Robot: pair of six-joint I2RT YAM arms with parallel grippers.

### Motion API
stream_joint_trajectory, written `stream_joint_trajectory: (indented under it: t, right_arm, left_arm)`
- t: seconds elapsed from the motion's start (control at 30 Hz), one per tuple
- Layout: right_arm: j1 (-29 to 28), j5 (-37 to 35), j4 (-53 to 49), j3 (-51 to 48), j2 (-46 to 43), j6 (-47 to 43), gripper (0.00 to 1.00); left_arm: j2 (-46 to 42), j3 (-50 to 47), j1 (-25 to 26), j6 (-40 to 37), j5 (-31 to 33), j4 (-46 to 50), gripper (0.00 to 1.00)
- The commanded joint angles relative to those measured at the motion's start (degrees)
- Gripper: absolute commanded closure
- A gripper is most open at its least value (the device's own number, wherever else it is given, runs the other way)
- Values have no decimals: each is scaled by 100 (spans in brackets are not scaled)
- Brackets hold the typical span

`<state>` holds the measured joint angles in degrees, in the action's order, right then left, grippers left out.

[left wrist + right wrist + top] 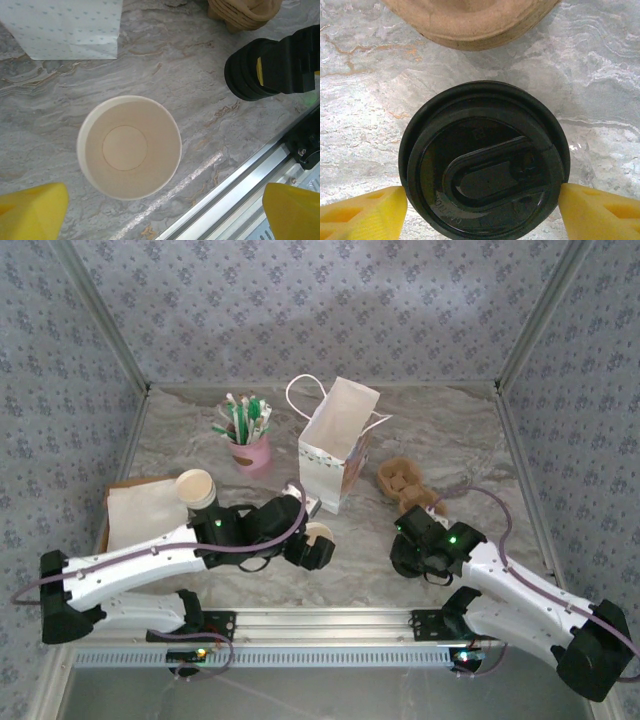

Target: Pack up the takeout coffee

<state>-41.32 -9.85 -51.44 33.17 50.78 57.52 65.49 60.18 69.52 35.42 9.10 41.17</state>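
The black lids (248, 71) sit inside each other. My right gripper should tip the stack up, and my left gripper should pinch a lid's rim (231, 78).
A lidless cream paper cup (129, 147) stands upright on the marble table, and my left gripper (162, 212) hangs open above it, its yellow fingers (32, 210) well clear of the rim. From above, this cup (320, 533) sits at the left gripper's (315, 545) tip. A black plastic lid (485, 165) lies on top of another lid. My right gripper (482, 210) has a yellow finger (365, 210) pressed against each side of the top lid's rim. The white paper bag (335, 445) stands open behind the cup.
Brown pulp cup carriers (405, 480) lie just beyond the right gripper (408, 558). A stack of lidless cups (196, 488) and a box of napkins (140, 512) sit at the left. A pink cup of straws (250, 445) stands at the back. The metal rail (235, 192) edges the table.
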Motion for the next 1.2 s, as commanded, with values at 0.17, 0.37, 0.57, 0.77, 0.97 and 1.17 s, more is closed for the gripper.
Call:
stream_joint_trajectory:
  t: [0.17,0.37,0.57,0.77,0.97,1.17]
  right_arm:
    - [124,48,21,-142,12,-117,19]
    - [178,84,64,-162,4,-161,22]
    - [227,97,61,-201,-77,-182,26]
    - [262,75,-131,-144,-267,-213,29]
    - [340,30,-336,-58,-433,-232,30]
    - [496,80,-427,-30,-533,-290,30]
  left_arm:
    - [379,310,381,-53,193,-525,1]
    - [759,476,604,-88,176,-730,1]
    - [1086,604,675,14,88,-1013,3]
    - [1304,582,677,244,-88,-1601,17]
    - [1667,705,678,324,-185,-2007,31]
    - [2116,825,670,516,-242,-2349,46]
